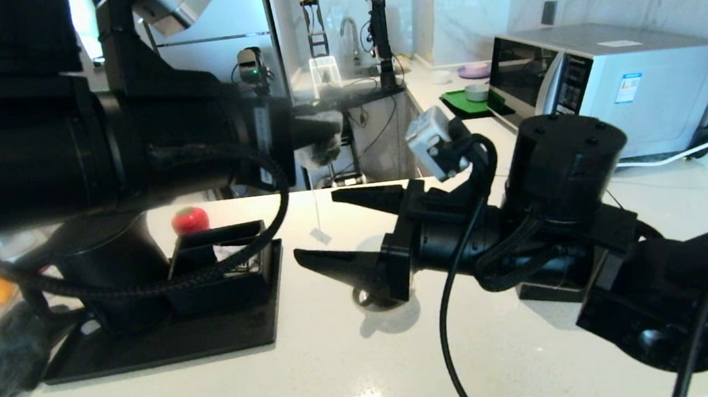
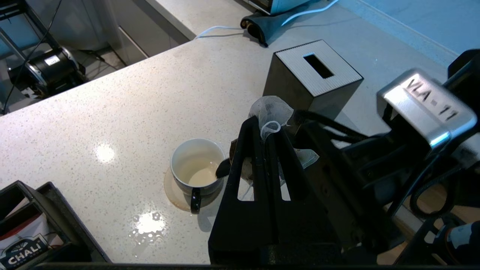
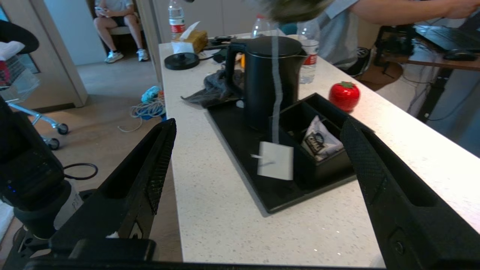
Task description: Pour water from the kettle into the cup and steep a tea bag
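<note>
My right gripper should keep moving in until its fingers close on the tag (image 1: 320, 236), because the tag hangs free on its string in line with my open fingers.
My left gripper (image 2: 267, 127) is shut on the greyish translucent tea bag (image 2: 272, 108), held high above the counter. Below it and a little to one side stands the black-handled cup (image 2: 197, 165), with pale water (image 2: 200, 175) low in its white inside. In the head view the left gripper (image 1: 321, 137) is raised, and the bag's string hangs down to a small tag (image 1: 320, 235). My right gripper (image 1: 317, 225) is open wide around that tag (image 3: 275, 160) without touching it. The black kettle (image 3: 272, 82) stands on a black tray (image 3: 240, 150) beyond.
A divided black box on the tray holds a "CHALI" sachet (image 3: 320, 140), with a red tomato-shaped object (image 3: 344, 95) beside it. A black tissue box (image 2: 311, 75) stands near the cup. A microwave (image 1: 611, 82) is at the back right. Bottles and a person (image 3: 375, 18) are beyond the kettle.
</note>
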`<state>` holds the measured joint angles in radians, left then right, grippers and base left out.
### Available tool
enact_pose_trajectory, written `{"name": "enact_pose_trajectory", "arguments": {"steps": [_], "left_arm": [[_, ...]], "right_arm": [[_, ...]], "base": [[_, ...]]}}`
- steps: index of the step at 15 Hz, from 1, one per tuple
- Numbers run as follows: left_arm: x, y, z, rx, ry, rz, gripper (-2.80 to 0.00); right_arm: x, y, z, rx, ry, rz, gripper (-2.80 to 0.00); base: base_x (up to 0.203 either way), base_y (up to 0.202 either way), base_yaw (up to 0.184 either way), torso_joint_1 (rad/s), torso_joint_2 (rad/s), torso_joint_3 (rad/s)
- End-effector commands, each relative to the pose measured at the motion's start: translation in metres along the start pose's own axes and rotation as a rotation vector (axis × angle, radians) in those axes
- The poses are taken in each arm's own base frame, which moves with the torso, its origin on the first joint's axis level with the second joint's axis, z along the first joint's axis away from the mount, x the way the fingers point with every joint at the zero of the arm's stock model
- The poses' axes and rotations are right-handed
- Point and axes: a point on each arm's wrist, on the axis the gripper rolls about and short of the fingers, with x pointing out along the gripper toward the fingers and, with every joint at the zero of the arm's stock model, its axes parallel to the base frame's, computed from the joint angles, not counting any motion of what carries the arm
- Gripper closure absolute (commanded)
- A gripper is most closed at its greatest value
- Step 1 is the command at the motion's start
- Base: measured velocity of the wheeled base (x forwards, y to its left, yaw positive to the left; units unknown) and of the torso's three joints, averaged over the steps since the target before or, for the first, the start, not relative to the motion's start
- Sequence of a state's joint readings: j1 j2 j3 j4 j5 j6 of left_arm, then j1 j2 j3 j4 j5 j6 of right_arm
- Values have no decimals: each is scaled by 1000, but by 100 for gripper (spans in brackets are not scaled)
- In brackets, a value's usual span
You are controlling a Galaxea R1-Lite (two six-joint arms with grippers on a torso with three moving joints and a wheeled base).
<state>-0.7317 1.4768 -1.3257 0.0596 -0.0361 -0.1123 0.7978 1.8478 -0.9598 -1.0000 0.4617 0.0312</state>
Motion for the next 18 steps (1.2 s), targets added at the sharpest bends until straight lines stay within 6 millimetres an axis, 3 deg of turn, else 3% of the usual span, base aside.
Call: {"name": "enact_pose_trajectory", "arguments": {"steps": [1, 18], "left_arm": [[0, -1, 0, 0, -1, -2, 0], [-2, -10, -1, 12, 2, -37, 0]], "right_arm": [[8, 4, -12, 11, 22, 22, -280], [14, 0, -25, 4, 15, 22, -272]], "base": [[0, 0, 0, 0, 0, 0], [0, 0, 0, 0, 0, 0]]}}
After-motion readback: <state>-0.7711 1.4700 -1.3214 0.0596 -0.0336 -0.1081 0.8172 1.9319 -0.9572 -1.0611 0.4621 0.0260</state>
